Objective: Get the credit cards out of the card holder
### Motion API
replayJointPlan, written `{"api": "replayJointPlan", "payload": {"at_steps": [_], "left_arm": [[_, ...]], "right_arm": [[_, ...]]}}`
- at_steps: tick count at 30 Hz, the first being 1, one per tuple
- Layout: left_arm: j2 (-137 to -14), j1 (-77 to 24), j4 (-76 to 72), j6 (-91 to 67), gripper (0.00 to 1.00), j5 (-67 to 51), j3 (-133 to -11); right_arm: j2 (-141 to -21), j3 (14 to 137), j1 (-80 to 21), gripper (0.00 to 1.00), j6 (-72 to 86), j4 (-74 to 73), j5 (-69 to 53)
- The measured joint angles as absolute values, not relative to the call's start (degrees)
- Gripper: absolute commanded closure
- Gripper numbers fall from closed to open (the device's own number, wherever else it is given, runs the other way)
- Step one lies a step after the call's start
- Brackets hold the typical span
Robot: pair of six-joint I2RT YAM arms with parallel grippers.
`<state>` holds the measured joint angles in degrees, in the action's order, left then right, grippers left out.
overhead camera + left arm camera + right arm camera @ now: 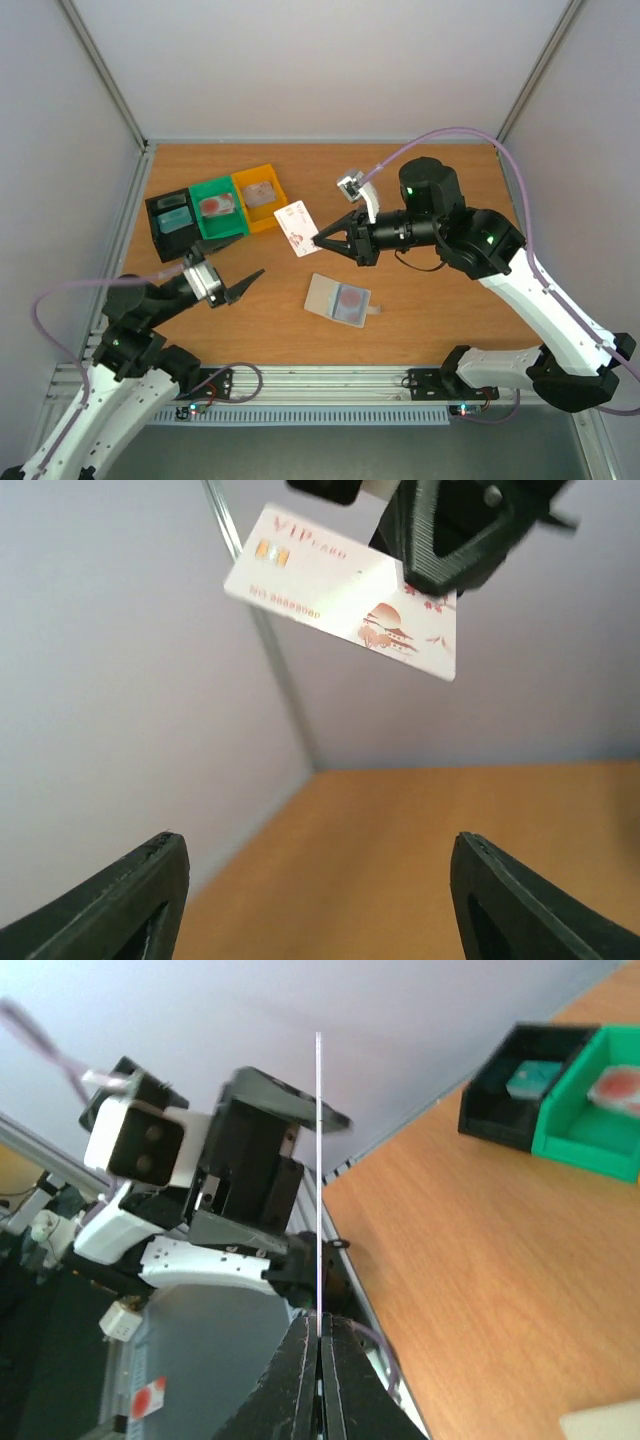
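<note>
The white credit card is in my right gripper, away from the yellow bin (260,198), so next my left gripper grabs the card's loose end (289,215) and brings the card there.
The card holder (338,298) lies flat on the table, a pale translucent sleeve with a card bearing a reddish round mark showing in its right pocket. My right gripper (318,240) is shut on a white credit card with reddish-pink print (297,227) and holds it in the air above the table, left of the holder. In the left wrist view the card (340,595) hangs high with its printed face towards the camera. In the right wrist view it (318,1160) stands edge-on between my shut fingertips (320,1332). My left gripper (245,283) is open and empty, its jaws wide apart (318,890), pointing towards the card.
A black bin (175,222), a green bin (218,208) and a yellow bin (260,196) stand in a row at the back left, each with something small inside. The black bin (520,1090) and the green bin (600,1110) also show in the right wrist view. Grey walls enclose the table.
</note>
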<state>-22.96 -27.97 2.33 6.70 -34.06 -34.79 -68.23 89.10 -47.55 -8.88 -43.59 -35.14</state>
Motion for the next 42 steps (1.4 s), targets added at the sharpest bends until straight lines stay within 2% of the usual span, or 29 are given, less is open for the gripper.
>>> {"api": "replayJointPlan", "payload": {"at_steps": [5,10,11,14,18,24,25,26,27,32,33,35,36,37,40,41,42], "left_arm": [[-20.58,-27.97,-10.13,46.65,0.22,-31.53,-26.35],[-33.15,-27.97,-28.77,81.67,0.23,-35.57,-21.63],[-34.39,-27.92,-30.09,87.15,0.24,-36.21,-21.74],[-34.20,-27.83,-32.82,99.68,0.36,-38.74,-22.39],[-34.28,-27.83,-37.71,108.95,0.48,-41.87,-22.72],[-35.40,-27.83,-38.04,114.76,0.68,-45.54,-22.72],[-35.59,-27.86,-38.02,115.11,0.78,-45.87,-22.72],[-35.70,-27.94,-38.00,115.59,0.94,-46.13,-22.72],[-35.73,-27.97,-37.91,115.55,0.99,-46.26,-22.72],[-35.14,-28.23,-36.40,116.07,1.00,-45.98,-22.70],[-34.57,-28.40,-35.27,115.74,1.00,-45.34,-22.70],[-32.75,-28.93,-31.55,114.76,1.00,-43.42,-22.72],[-31.22,-29.36,-28.27,114.13,1.00,-42.22,-22.81],[-29.63,-29.63,-23.79,113.30,1.00,-40.82,-23.09],[-26.46,-30.68,-8.32,108.38,1.00,-35.03,-26.70],[-26.74,-31.07,0.43,104.25,1.00,-30.06,-29.65],[-26.79,-31.29,0.80,104.03,1.00,-29.82,-29.78]], "right_arm": [[-72.12,93.10,-47.44,0.99,-4.91,-51.77,-35.51],[-76.86,93.21,-47.44,0.99,-2.74,-56.16,-37.08],[-77.28,93.08,-47.44,0.99,-2.46,-56.38,-37.43],[-77.36,92.51,-47.40,0.99,-1.76,-56.55,-38.48],[-77.30,91.72,-47.40,0.99,-1.23,-55.33,-39.94],[-77.30,91.48,-47.42,0.99,-0.21,-53.78,-41.71],[-77.32,91.48,-47.42,0.99,0.01,-53.54,-41.91],[-77.36,91.46,-47.40,0.99,0.21,-53.28,-42.06],[-77.41,91.46,-47.40,0.99,0.34,-53.10,-42.11],[-77.58,91.46,-47.35,0.99,0.40,-53.15,-42.52],[-77.62,91.46,-47.27,0.95,0.40,-53.17,-42.52],[-77.73,91.29,-46.89,0.49,0.43,-53.15,-42.30],[-77.71,90.80,-46.41,0.33,0.45,-53.28,-41.69],[-77.34,90.08,-45.25,0.24,0.54,-53.41,-40.36],[-74.81,86.83,-40.07,0.04,0.58,-53.41,-34.61],[-73.32,85.23,-38.37,0.02,0.67,-53.43,-32.18],[-71.59,83.53,-36.82,0.01,0.73,-53.49,-29.61]]}}
